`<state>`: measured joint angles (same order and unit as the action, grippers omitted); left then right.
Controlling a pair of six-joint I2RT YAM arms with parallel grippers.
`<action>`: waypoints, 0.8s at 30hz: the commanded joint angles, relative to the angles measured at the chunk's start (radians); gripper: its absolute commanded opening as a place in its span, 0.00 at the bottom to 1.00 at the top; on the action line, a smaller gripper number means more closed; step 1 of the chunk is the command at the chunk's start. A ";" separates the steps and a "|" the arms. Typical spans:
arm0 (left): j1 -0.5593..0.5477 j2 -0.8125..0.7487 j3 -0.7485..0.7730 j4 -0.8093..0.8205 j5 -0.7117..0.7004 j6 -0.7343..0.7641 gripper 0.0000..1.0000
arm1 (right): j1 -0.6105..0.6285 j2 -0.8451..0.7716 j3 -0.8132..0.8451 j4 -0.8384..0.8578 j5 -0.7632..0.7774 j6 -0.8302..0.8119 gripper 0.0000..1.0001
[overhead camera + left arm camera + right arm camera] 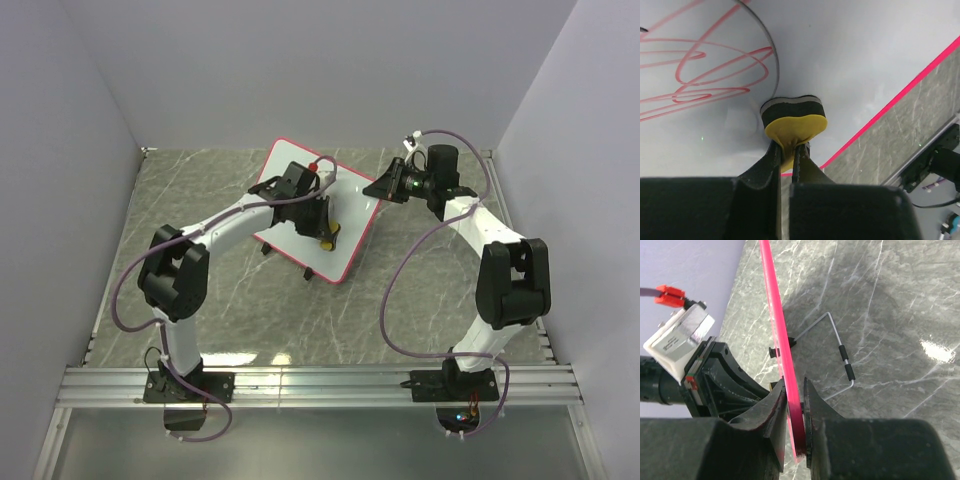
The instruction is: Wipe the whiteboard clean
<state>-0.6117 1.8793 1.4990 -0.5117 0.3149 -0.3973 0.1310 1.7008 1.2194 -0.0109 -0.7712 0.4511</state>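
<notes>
Next, I move the yellow eraser back over the marked area [715,75] with my left gripper, because the eraser is beyond the red scribbles, near the whiteboard's pink-red frame [860,132].
The whiteboard [355,220] with its thin pink-red frame stands tilted in the middle of the table. My left gripper [325,228] is shut on a yellow eraser [329,238], which presses flat against the board's face. In the left wrist view the eraser [792,125] sits pinched in that gripper [788,147], on the whiteboard [850,55] just right of red pen scribbles [705,65]. My right gripper [385,188] clamps the board's right edge. The right wrist view shows the whiteboard [781,335] edge-on in the right gripper [796,400].
The grey marbled table [200,200] is boxed in by pale walls at the back and sides. A metal rail [320,382] runs along the near edge. Behind the board a wire stand [845,362] with black sleeves rests on the table. The left arm's wrist camera [677,342] is close by.
</notes>
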 commanded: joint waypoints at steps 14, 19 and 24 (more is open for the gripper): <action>0.339 0.050 -0.146 0.047 -0.228 -0.072 0.00 | 0.052 0.056 0.005 -0.152 0.116 -0.031 0.00; 0.305 0.035 -0.066 0.029 -0.180 -0.054 0.00 | 0.052 0.060 0.017 -0.161 0.115 -0.035 0.00; 0.236 0.021 0.009 0.038 -0.105 -0.040 0.00 | 0.055 0.065 0.014 -0.155 0.112 -0.032 0.00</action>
<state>-0.3172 1.8874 1.4284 -0.5743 0.1806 -0.4545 0.1501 1.7065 1.2438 -0.0277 -0.7525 0.4702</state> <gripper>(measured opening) 0.069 0.208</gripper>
